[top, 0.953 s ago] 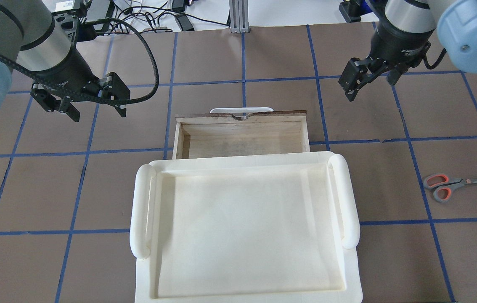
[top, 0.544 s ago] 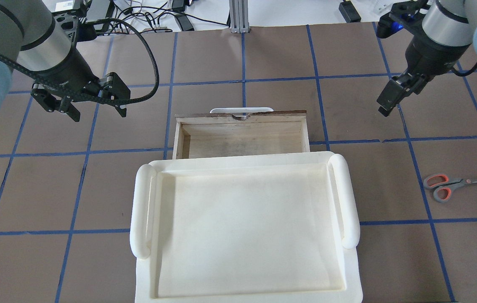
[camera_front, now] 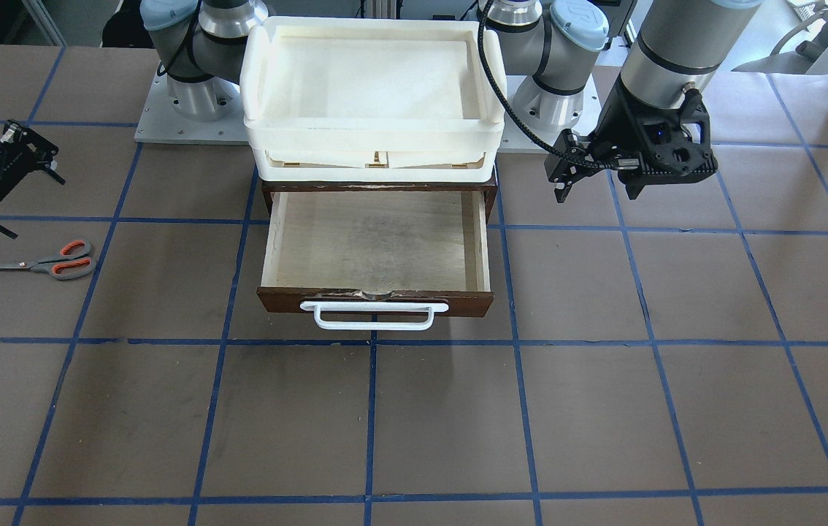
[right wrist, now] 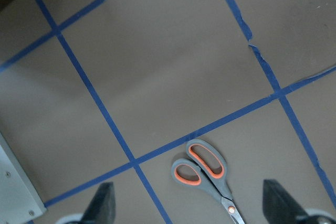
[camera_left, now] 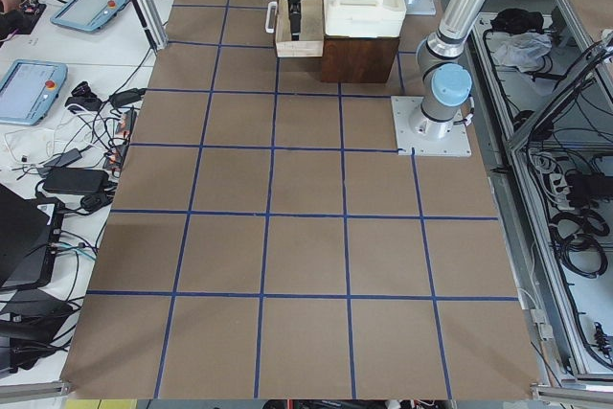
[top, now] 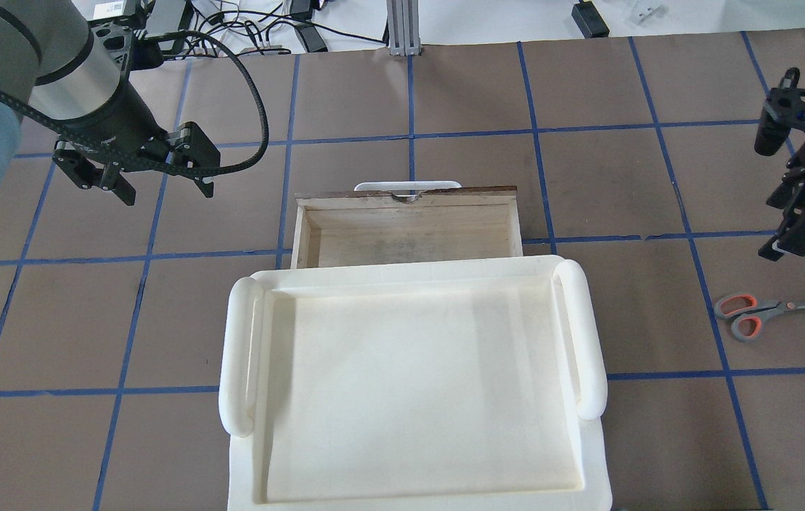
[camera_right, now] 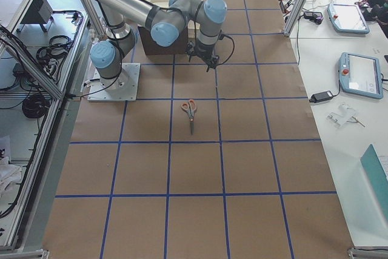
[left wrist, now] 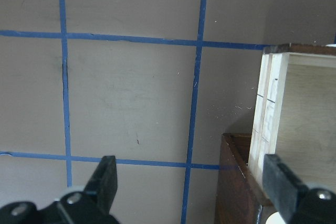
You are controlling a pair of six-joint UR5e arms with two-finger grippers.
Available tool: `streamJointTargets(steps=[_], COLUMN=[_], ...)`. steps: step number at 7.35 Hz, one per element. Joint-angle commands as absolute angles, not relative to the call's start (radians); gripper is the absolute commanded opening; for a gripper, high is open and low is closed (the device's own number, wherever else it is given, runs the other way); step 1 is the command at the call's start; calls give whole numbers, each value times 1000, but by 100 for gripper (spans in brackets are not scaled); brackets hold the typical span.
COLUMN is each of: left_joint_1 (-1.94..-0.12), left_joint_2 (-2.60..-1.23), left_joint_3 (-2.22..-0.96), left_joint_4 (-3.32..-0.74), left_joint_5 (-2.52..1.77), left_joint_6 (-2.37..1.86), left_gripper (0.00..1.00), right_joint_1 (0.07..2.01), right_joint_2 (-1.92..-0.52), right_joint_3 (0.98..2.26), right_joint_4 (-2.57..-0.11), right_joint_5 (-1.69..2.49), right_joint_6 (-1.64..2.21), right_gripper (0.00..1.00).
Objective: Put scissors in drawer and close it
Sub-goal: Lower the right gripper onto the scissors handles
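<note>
The scissors (camera_front: 41,264) will stay closed at the pivot when I pick them up, because the blades (camera_front: 2,267) lie shut as one and the scissors' handles are close together.
The scissors (top: 764,312) lie flat on the brown table at the robot's right, also in the front view (camera_front: 49,263) and the right wrist view (right wrist: 207,171), handles toward the cabinet. The drawer (top: 409,234) stands pulled out with nothing inside, its white handle (camera_front: 374,315) on the front. My right gripper (top: 782,243) hovers open just beyond the scissors (camera_right: 190,112), and its wide-apart fingers (right wrist: 102,205) frame them from above. Left of the drawer (left wrist: 278,129), my left gripper (top: 165,191) hangs open and holds nothing.
Cream-white trays (top: 239,355) are stacked on the dark brown cabinet (camera_front: 268,193) that holds the drawer. Blue tape lines grid the table. Cables and tablets (camera_left: 34,88) lie beyond the table's far edge.
My right arm has swung out to the right and nearer the scissors, turning its gripper. The left arm, drawer and scissors have not moved.
</note>
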State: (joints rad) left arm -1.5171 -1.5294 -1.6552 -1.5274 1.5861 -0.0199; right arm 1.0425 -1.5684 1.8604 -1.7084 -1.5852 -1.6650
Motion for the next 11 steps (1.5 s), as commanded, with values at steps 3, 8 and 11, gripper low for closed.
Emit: streamJointTargets(steps=[3,8,11], left_joint_1=[-1517,-1517,-1517], left_joint_2=[-1529,-1531,-1531], left_joint_3=[-1655,-1655,-1655], left_joint_4=[-1528,-1528,-1528], left_joint_5=[1586,1585,1585], left_joint_6=[-20,-20,-20], left_gripper=[100,100,100], right_joint_1=[836,818,818], right_joint_2=[-1485,-1352,-1338], right_joint_3=[2170,2194,2197], right_joint_4=[-2225,-2410,-2433], right_joint_5=[-1592,-1543,-1548], right_joint_6=[-2217,-2424,-2474], right_gripper=[100,100,92])
